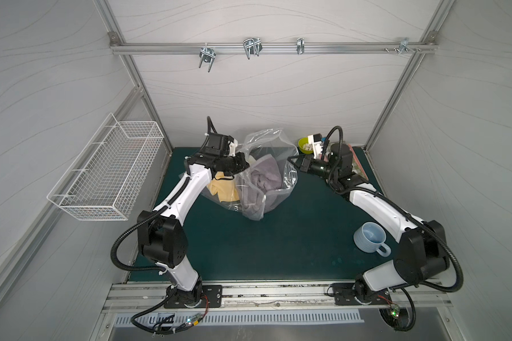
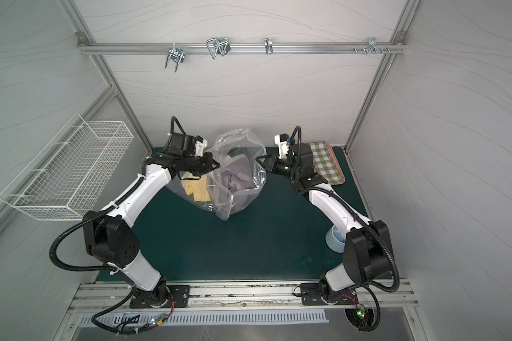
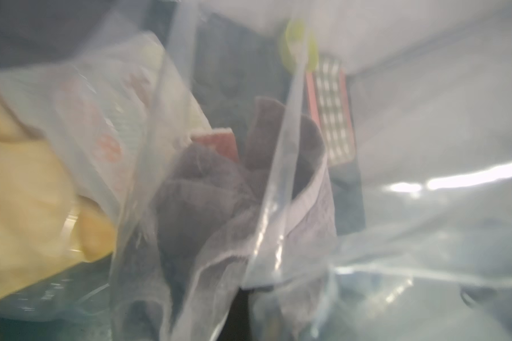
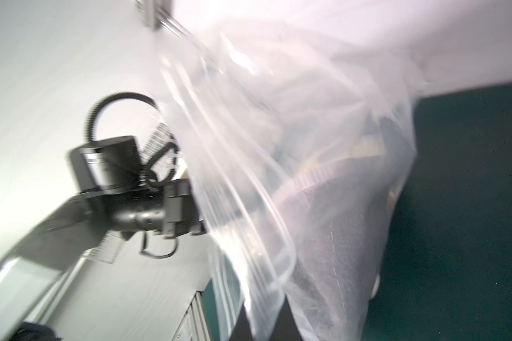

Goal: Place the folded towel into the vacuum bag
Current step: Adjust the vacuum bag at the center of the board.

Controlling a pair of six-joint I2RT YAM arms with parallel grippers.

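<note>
I see the grey-purple towel [image 1: 266, 174] down in the vacuum bag whose opening gapes upward, so next my left gripper pulls the bag's rim [image 1: 255, 215] back toward my base, laying the bag flat.
The vacuum bag [image 1: 271, 177] is a crinkly clear sack standing open-topped at the back middle of the green mat in both top views. A grey-purple folded towel [image 1: 265, 177] lies inside it, also seen through the plastic as the towel [image 3: 195, 189] and the towel [image 4: 337, 236]. My left gripper [image 1: 243, 161] is shut on the bag's left rim. My right gripper [image 4: 262, 324] is shut on a fold of the right rim, the film pinched between its dark fingers. In the left wrist view plastic veils the jaws.
A yellow cloth [image 1: 222, 190] sits in the plastic by the left arm. A white wire basket [image 1: 107, 171] hangs on the left wall. A blue mug [image 1: 370, 237] stands front right, a green bowl [image 1: 305, 145] and a checked cloth [image 2: 325, 162] back right.
</note>
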